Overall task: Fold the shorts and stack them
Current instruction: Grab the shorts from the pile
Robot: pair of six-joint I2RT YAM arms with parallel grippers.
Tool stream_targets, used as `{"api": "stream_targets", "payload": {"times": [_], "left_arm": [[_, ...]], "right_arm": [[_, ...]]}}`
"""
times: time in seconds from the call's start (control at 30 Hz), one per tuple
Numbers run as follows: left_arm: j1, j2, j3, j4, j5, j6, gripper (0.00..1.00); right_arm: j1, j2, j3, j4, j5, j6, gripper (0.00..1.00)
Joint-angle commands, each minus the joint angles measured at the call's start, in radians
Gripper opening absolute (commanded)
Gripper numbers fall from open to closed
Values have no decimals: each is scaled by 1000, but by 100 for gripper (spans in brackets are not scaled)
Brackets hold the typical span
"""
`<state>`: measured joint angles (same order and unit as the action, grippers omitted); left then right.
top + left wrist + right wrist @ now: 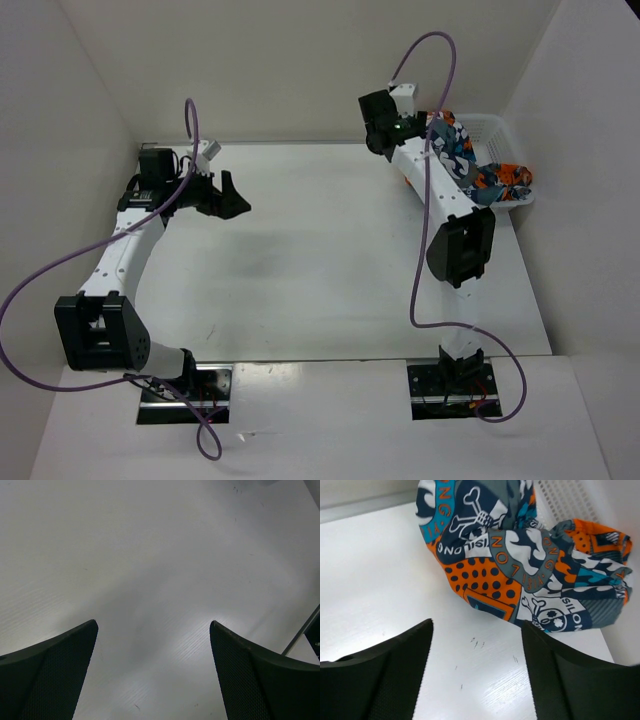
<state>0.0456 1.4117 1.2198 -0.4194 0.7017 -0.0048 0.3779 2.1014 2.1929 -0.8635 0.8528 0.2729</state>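
The basket's mesh side [491,140] shows beside the shorts [456,152]' matching print. The shorts will come out together and leave the basket empty when I lift them.
The shorts [458,150] are a crumpled bundle of blue, teal, orange and white fabric printed with skulls and bones. They spill from the white mesh basket [493,128] at the back right down onto the table. In the right wrist view the shorts [520,560] lie just beyond my fingertips, and the right fingertip [532,630] reaches their lower edge. My right gripper [477,622] is open with only bare table between its fingers; from above it [378,135] hangs just left of the basket. My left gripper [232,197] hovers open over the table's left side, and the left wrist view also shows it [154,624] holding nothing.
The basket's mesh wall [560,500] rises behind the shorts, close to the right side wall. White walls enclose the table at the back and on both sides. Purple cables loop off both arms. The table [320,250] stretches white between the arms.
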Motion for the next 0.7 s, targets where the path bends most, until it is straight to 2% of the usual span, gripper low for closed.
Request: {"api": "stream_targets", "payload": {"times": [0.0,0.03,0.13,0.33,0.47,0.67], "left_arm": [[7,-19,41,14,76,5,99],[7,-19,41,14,76,5,99],[7,-19,61,-21,59,5,99],[-4,-19,132,-105,-89,5,99],[-13,-28,164,-150,-250,5,99],[-13,-46,164,-150,-387,5,99]], "right_arm": [[-40,-27,-71,26,-52,-18,78],[-40,-27,-90,38,-63,-18,81],[-51,-38,-143,47,-72,-27,81],[-51,-38,-162,47,-109,-18,81],[-51,-29,-186,66,-109,-28,81],[-51,20,-217,75,-23,-57,81]]}}
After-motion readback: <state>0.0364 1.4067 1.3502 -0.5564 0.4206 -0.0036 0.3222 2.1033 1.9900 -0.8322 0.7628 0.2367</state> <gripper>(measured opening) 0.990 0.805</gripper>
